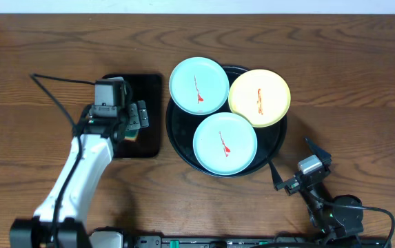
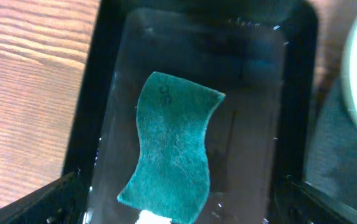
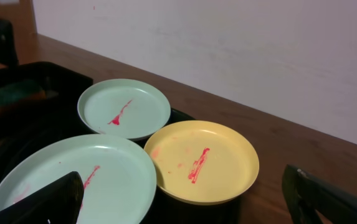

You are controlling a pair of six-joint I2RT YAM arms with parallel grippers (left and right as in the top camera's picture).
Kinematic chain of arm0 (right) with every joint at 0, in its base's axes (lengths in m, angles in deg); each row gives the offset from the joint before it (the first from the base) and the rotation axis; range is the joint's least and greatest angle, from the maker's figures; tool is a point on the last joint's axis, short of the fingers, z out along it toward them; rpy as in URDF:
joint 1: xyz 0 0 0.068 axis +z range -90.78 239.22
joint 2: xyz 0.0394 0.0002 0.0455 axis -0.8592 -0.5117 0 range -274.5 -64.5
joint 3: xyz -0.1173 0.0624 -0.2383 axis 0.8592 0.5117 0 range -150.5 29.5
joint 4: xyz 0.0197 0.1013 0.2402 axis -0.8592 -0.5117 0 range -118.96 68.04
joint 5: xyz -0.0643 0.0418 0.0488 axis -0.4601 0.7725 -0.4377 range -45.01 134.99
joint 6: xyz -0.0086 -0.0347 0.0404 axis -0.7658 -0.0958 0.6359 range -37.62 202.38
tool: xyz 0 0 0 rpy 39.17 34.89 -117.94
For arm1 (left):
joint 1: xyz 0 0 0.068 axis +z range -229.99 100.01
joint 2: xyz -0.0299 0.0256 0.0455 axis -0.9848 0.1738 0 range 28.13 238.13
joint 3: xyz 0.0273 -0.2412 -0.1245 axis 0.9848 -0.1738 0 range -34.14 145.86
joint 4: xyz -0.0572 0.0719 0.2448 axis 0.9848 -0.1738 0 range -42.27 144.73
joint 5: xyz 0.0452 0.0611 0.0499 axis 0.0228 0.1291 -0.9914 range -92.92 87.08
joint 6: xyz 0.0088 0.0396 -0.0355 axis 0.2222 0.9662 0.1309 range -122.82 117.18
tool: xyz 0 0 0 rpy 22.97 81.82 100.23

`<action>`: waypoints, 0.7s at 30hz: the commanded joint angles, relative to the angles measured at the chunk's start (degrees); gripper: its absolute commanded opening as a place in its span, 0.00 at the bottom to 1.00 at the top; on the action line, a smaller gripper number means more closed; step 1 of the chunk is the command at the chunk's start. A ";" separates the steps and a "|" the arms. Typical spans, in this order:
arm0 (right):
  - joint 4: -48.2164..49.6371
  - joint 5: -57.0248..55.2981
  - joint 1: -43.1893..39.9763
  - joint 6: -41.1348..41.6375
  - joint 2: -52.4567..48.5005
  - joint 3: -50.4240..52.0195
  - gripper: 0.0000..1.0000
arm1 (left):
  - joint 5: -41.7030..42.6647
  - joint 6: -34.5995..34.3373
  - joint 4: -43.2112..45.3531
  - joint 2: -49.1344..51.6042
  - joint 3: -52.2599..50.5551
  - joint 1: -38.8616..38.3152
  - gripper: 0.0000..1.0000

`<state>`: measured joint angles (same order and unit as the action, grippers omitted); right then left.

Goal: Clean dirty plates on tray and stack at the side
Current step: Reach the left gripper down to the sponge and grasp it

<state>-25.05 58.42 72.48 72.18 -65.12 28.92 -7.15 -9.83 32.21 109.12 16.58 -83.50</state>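
Observation:
My left gripper keeps going down until its fingers are on both sides of the green sponge [image 2: 171, 155], and then closes. The sponge's long sides [image 2: 203, 140] face the open fingers and are clear of the tray's sides.
Three smeared plates sit on the round black tray [image 1: 276, 141]: a light blue plate [image 1: 199, 85] at the back left, a pale yellow plate [image 1: 260, 97] at the back right, and a light blue plate [image 1: 225, 143] at the front. They also show in the right wrist view: back blue plate [image 3: 124, 108], yellow plate [image 3: 203, 160], front blue plate [image 3: 72, 183]. My left gripper [image 1: 136, 118] is open above a green sponge [image 2: 173, 148] in the small rectangular black tray [image 1: 152, 103]. My right gripper [image 1: 297, 165] is open and empty, just right of the round tray.
The small rectangular tray [image 2: 299, 112] holds a film of water around the sponge. A pale wall [image 3: 228, 43] stands behind the table's far edge. Bare wooden table [image 1: 362, 89] lies right of the round tray.

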 commanded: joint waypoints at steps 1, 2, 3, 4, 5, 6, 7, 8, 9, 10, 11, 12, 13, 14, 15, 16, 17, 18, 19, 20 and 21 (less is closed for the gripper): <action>0.07 -0.07 0.28 -0.59 0.24 0.28 0.99 | -1.38 3.15 2.03 3.76 1.81 -0.07 0.95; 0.07 -0.09 0.28 -0.59 0.24 0.28 0.99 | -1.38 3.80 2.62 4.52 1.81 -0.07 0.95; 0.07 -0.09 0.28 -0.59 0.24 0.28 0.99 | -1.38 4.52 3.32 5.27 1.81 -0.07 0.95; 0.07 -0.09 0.28 -0.59 0.24 0.28 0.99 | -1.36 5.14 3.91 5.88 1.81 -0.07 0.94; 0.07 -0.09 0.28 -0.59 0.24 0.28 0.99 | -1.36 5.64 4.52 6.34 1.81 -0.07 0.95; 0.07 -0.09 0.28 -0.59 0.24 0.28 0.99 | -1.36 6.19 5.16 6.75 1.81 -0.07 0.94; 0.07 -0.09 0.28 -0.59 0.24 0.28 0.99 | -1.36 6.62 5.77 7.19 1.81 -0.07 0.94; 0.07 -0.09 0.28 -0.59 0.24 0.28 0.99 | -1.38 6.95 6.45 7.61 1.81 -0.07 0.94; 0.07 -0.09 0.28 -0.59 0.24 0.28 0.99 | -1.38 7.04 7.28 8.24 1.81 -0.04 0.94; 0.07 -0.09 0.28 -0.59 0.24 0.28 0.99 | -1.38 7.04 8.09 8.74 1.81 -0.04 0.94; 0.07 -0.09 0.28 -0.59 0.24 0.28 0.99 | -1.38 7.04 8.92 9.33 1.81 -0.04 0.94; 0.07 -0.09 0.28 -0.59 0.24 0.28 0.99 | -1.38 7.04 9.97 9.97 1.81 -0.04 0.94; 0.07 -0.09 0.28 -0.59 0.24 0.28 0.99 | -1.38 7.04 11.50 10.93 1.81 -0.04 0.94; 0.07 -0.09 0.28 -0.59 0.24 0.28 0.99 | -1.38 7.04 12.39 11.54 1.81 -0.04 0.92; 0.07 -0.09 0.28 -0.59 0.24 0.28 0.99 | -1.38 7.04 13.29 12.28 1.81 -0.04 0.92; 0.07 -0.09 0.28 -0.59 0.24 0.28 0.99 | -1.38 7.02 13.94 12.90 1.81 -0.04 0.91; 0.07 -0.09 0.28 -0.59 0.24 0.28 0.99 | -1.38 7.02 14.45 13.60 1.81 -0.04 0.91; 0.07 -0.09 0.28 -0.59 0.24 0.28 0.99 | -1.38 7.02 14.75 14.32 1.81 -0.04 0.89; 0.07 -0.09 0.28 -0.59 0.24 0.28 0.99 | -1.40 6.99 14.91 15.02 1.81 -0.04 0.88; 0.07 -0.07 0.28 -0.59 0.24 0.28 0.99 | -1.38 6.99 14.95 15.50 1.81 -0.04 0.88; 0.07 -0.09 0.28 -0.59 0.24 0.28 0.99 | -1.42 7.02 14.97 16.04 1.81 -0.04 0.88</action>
<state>-25.05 58.42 72.48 72.18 -65.12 28.92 -7.80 -3.80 46.98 123.35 16.71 -83.50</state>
